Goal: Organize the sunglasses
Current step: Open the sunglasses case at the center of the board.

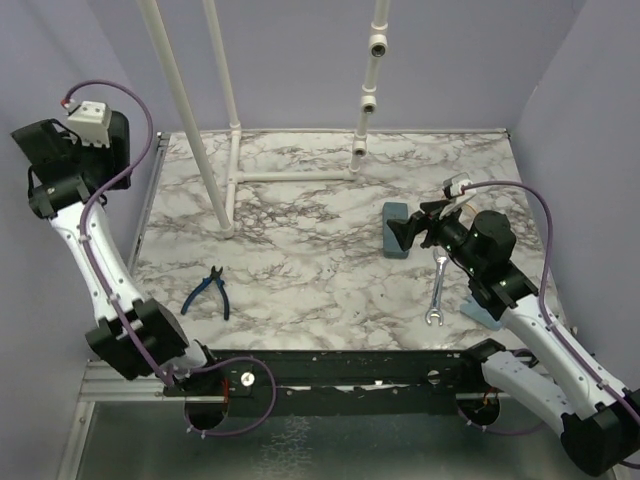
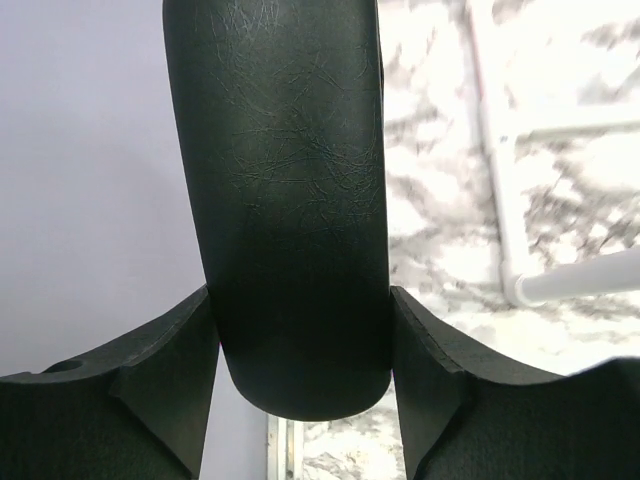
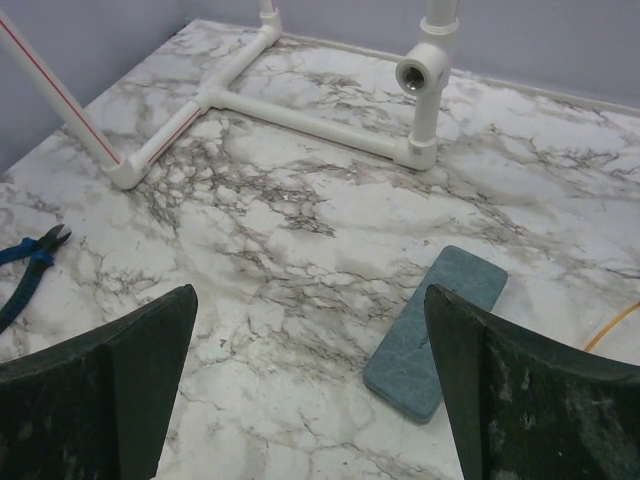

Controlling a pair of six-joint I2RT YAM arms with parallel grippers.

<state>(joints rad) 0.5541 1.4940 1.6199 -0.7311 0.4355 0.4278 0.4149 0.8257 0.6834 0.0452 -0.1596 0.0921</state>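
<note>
My left gripper is holding the black oval case (image 1: 120, 145) too far away for my right gripper to reach, so I should move it to the middle (image 1: 342, 248) for my right gripper to grab.
No pair of sunglasses shows clearly in any view. A thin yellow-orange strip (image 3: 612, 328) crosses the right edge of the right wrist view, and I cannot tell what it is. My left gripper (image 2: 300, 298) is raised high at the far left (image 1: 42, 142), shut on a black oval case (image 2: 285, 200) that stands up between its fingers. My right gripper (image 3: 308, 296) hangs open over the marble table, with nothing between its fingers. A blue-grey oblong block (image 3: 436, 330) lies flat just left of it, by the gripper (image 1: 410, 232) in the top view.
Blue-handled pliers (image 1: 210, 292) lie at the front left and a wrench (image 1: 438, 290) at the front right. A white pipe frame (image 1: 290, 176) stands at the back, its posts rising from the table. Another blue-grey piece (image 1: 484, 310) lies under the right arm.
</note>
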